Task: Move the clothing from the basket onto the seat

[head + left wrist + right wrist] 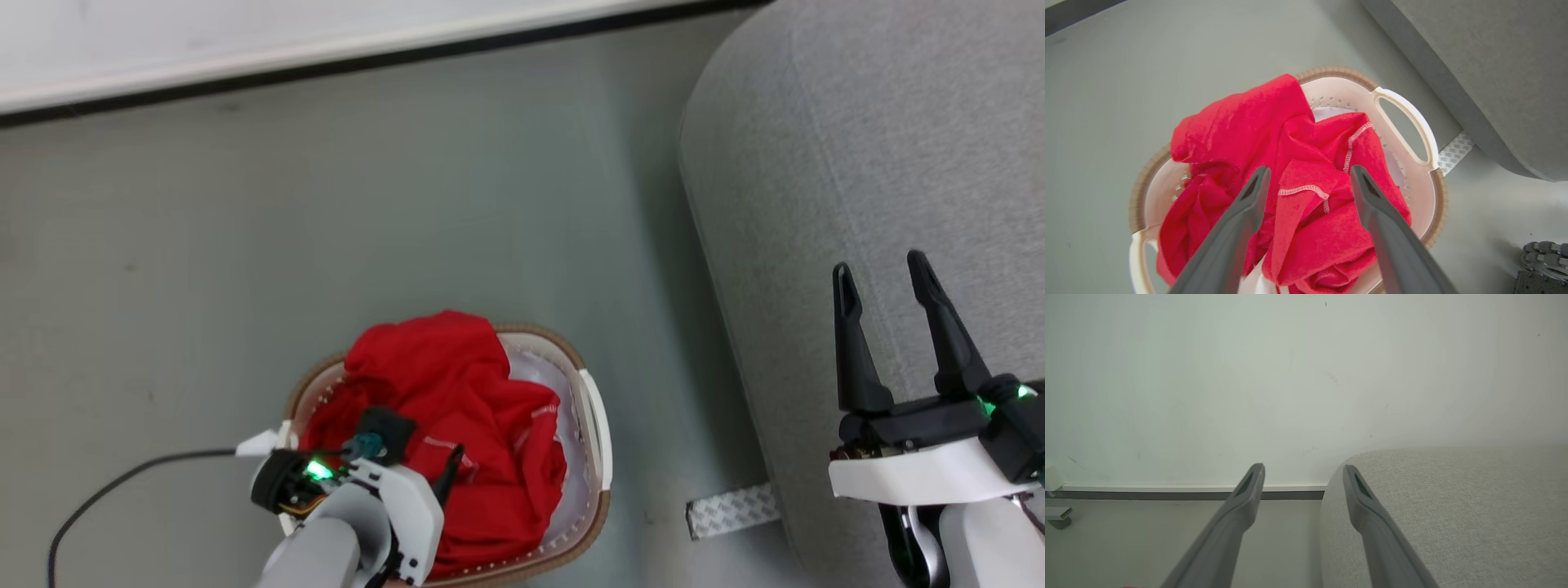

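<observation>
A white edge (531, 367) shows beside the red clothing (485, 421), so I expect to find white cloth hidden underneath when I raise the top garment.
Red clothing (457, 416) with white stitched hems lies heaped in the cream basket (594, 425) with a brown rim, on the floor at the lower middle of the head view. My left gripper (1308, 173) hangs open just above the heap (1290, 163), its fingers (1249, 204) straddling a folded hem, nothing held. The basket's handle (1412, 122) shows at the right in the left wrist view. The big grey seat (882, 163) stands to the right. My right gripper (882, 273) is open over the seat's near edge (1453, 498), empty.
A black cable (106, 490) loops from my left arm above the floor left of the basket. A patterned white strip (731, 510) lies on the floor against the seat's base. A white wall and dark skirting (326, 61) run along the far side.
</observation>
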Motion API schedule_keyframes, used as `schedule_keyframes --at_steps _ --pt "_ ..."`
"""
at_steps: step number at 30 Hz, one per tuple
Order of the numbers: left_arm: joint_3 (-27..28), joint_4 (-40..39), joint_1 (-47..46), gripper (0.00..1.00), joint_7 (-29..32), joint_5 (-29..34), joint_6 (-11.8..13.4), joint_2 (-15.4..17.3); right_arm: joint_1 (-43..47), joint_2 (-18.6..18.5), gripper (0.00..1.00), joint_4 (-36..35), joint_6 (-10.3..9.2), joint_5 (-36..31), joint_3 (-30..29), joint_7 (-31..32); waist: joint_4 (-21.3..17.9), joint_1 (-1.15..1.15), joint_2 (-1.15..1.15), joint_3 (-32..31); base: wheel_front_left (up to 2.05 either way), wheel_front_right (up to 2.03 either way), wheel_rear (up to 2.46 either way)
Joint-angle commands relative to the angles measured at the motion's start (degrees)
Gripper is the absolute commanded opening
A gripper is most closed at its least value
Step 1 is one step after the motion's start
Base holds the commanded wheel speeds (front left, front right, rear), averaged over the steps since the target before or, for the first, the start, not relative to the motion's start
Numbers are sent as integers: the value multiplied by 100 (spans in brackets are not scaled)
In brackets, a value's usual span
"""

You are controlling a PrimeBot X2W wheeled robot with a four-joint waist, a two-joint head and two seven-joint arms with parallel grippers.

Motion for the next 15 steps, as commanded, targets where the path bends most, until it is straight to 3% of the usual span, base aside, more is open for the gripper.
schedule_keyframes --at_steps 1,15 --pt "-89 159 -163 100 87 -88 -7 17 -126 -47 100 -49 -12 -37 36 0 -12 -1 0 343 0 0 0" --pt "-729 1234 -1376 100 230 -308 -8 2 -861 -231 100 -417 -12 2 439 0 149 -1 0 1648 0 0 0"
